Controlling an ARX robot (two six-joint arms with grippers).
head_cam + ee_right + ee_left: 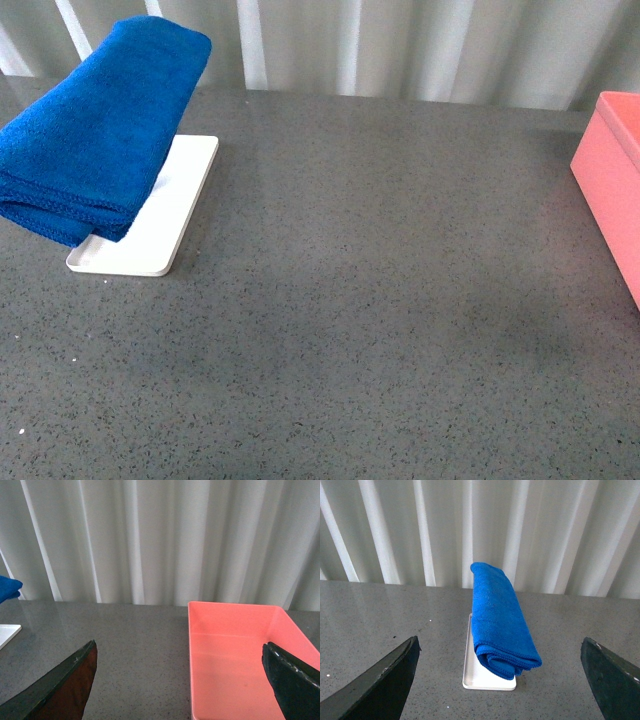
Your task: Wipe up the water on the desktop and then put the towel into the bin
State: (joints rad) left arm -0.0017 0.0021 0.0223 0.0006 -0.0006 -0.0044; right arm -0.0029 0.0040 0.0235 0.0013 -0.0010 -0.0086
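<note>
My gripper will find hidden bars underneath when it lifts the blue towel (500, 617), because a gap shows between the towel and the white tray.
The folded bright blue towel (95, 130) hangs over a rack with a flat white base (175, 215) at the back left of the speckled grey desktop (380, 300). The salmon-pink bin (612, 175) stands at the right edge, partly cut off. Neither arm shows in the front view. In the left wrist view the towel (497, 617) hangs ahead on a rack (470, 672); my left gripper (499, 677) is open and empty, short of it. In the right wrist view my right gripper (180, 677) is open and empty, facing the empty bin (240, 665). I cannot make out any water.
A white pleated curtain (400, 45) closes off the back of the desktop. The towel's tip (9, 587) and a corner (7, 632) of the rack's white base show at the edge of the right wrist view.
</note>
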